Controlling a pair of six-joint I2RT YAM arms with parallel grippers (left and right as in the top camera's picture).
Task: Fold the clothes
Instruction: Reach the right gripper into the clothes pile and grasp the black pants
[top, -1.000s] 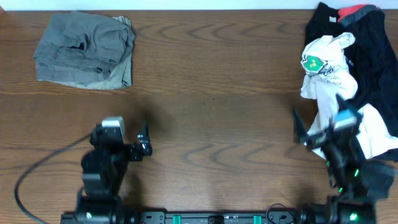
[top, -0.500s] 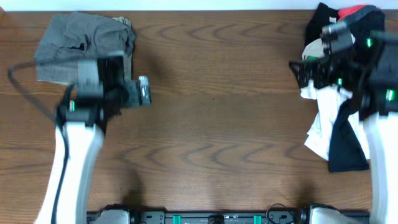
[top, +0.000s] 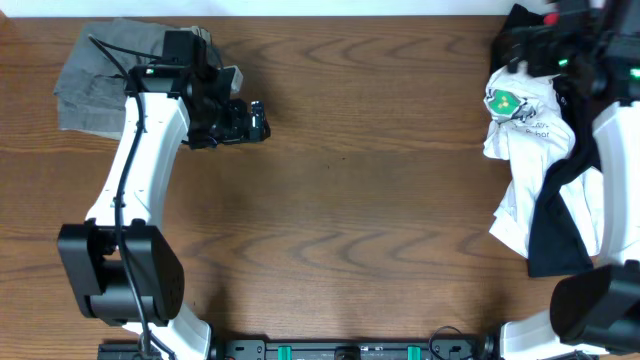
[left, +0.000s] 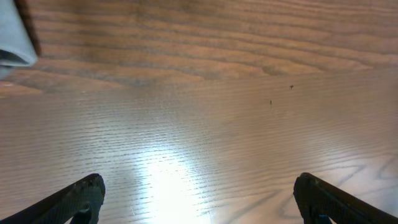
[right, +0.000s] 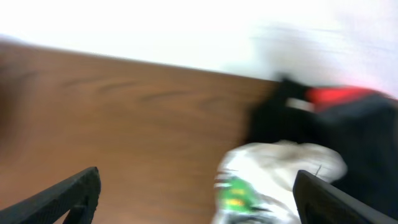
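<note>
The black trousers (right: 351, 107) by the red-orange lining are uncovered next to the white shirt, so the robot's right gripper should now move down onto their folds (right: 368, 134) until its fingers close.
A pile of clothes lies at the table's far right: a white shirt with a green logo (top: 515, 110) and black trousers (top: 556, 230) draped across it. In the right wrist view the shirt (right: 261, 177) lies in front of the black trousers (right: 348, 137), whose red-orange lining (right: 336, 96) shows. My right gripper (top: 505, 48) (right: 198, 177) is open and empty, hovering above the pile's far left edge. My left gripper (top: 255, 120) (left: 199, 183) is open and empty over bare wood, just right of a folded grey garment (top: 100, 80).
The wooden table (top: 350, 200) spans the view. The white wall runs along its far edge (right: 155, 31). A corner of the grey garment (left: 12, 43) shows at the upper left of the left wrist view. Both arm bases stand at the front edge.
Both arms have reached from mid-table to the far side of the table. The left is now beside the grey garment, the right above the pile. Both stay open.
</note>
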